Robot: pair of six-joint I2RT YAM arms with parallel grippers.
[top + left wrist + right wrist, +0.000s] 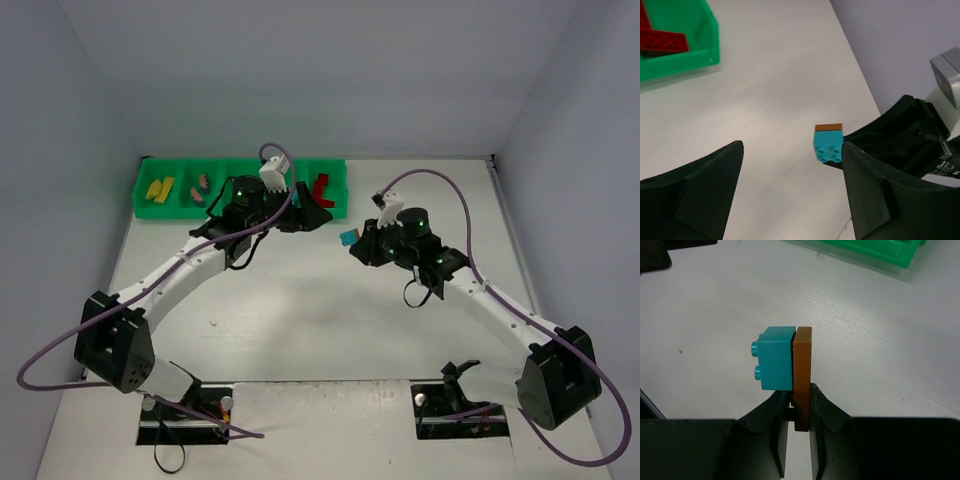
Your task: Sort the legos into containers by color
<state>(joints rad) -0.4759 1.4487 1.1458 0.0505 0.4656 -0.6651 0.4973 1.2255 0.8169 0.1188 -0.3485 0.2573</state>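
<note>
The cyan brick jutting free of my right gripper's fingers shows that my left gripper should keep moving toward the cyan brick and close on its sides.
My right gripper is shut on a thin orange-brown brick with a cyan brick stuck to its left face, held above the table. The pair shows in the top view and the left wrist view. My left gripper is open and empty, its right finger close beside the cyan brick. In the top view it hovers just in front of the green tray. The tray holds yellow bricks, pink bricks and red bricks.
The tray's corner with a red brick shows at top left of the left wrist view. The tray edge runs along the top of the right wrist view. Grey walls enclose the table on three sides.
</note>
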